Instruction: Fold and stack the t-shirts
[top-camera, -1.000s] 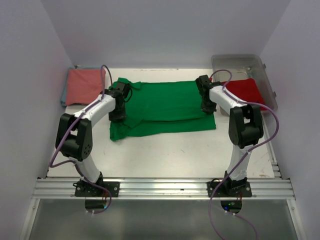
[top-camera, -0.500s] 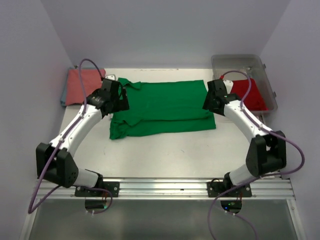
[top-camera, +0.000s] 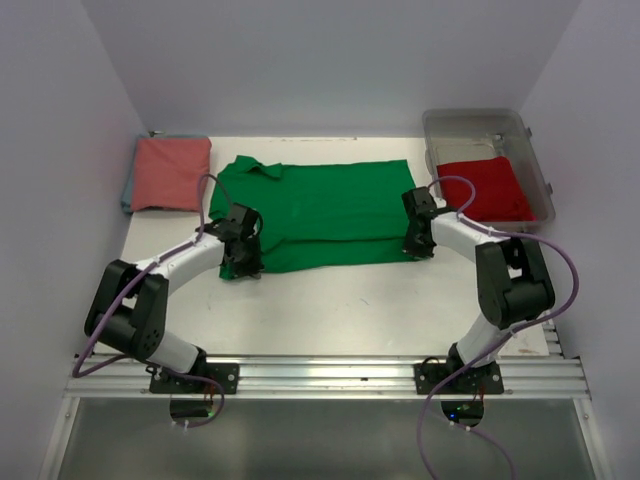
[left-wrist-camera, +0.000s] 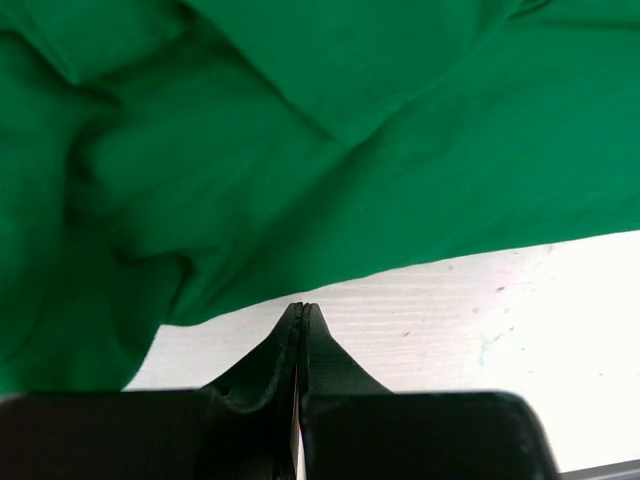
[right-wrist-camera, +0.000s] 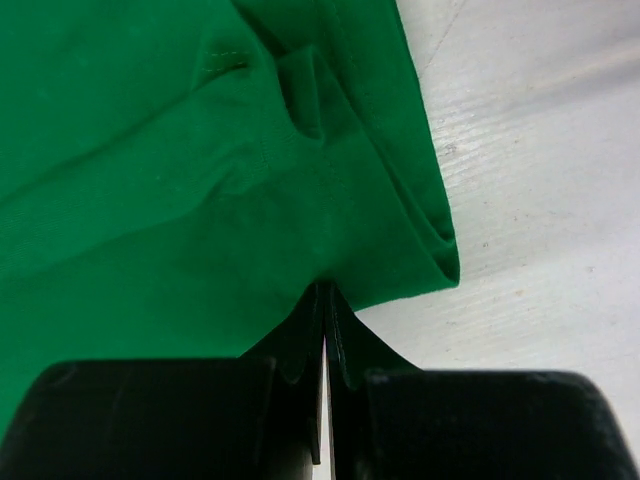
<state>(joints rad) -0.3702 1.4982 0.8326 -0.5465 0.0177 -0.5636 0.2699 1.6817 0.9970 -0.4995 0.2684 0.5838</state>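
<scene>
The green t-shirt's near edge kinks (left-wrist-camera: 182, 300) beside the left gripper's closed fingers, so the robot should first move that gripper back onto the bunched corner (top-camera: 228, 272) and spread it flat.
A bright green collared t-shirt (top-camera: 320, 205) lies spread across the middle of the table, its lower part doubled over. My left gripper (top-camera: 244, 266) is at its near left edge. In the left wrist view it (left-wrist-camera: 303, 308) is shut over bare table just short of the green cloth (left-wrist-camera: 350, 150), holding nothing. My right gripper (top-camera: 416, 250) is at the near right corner. In the right wrist view it (right-wrist-camera: 322, 288) is shut with its tips in the hem of the green cloth (right-wrist-camera: 150, 150). A folded salmon-pink t-shirt (top-camera: 172, 172) lies at the back left. A red t-shirt (top-camera: 485, 188) lies in a bin.
The clear plastic bin (top-camera: 538, 165) with the red shirt stands at the back right. A bluish edge (top-camera: 127, 192) shows under the pink shirt. White table (top-camera: 340, 310) runs between the green shirt and the metal rail (top-camera: 320, 375) at the front. Walls enclose three sides.
Both arms reached over the shirt, then drew back to its near edge. Both grippers are now shut at the near corners.
</scene>
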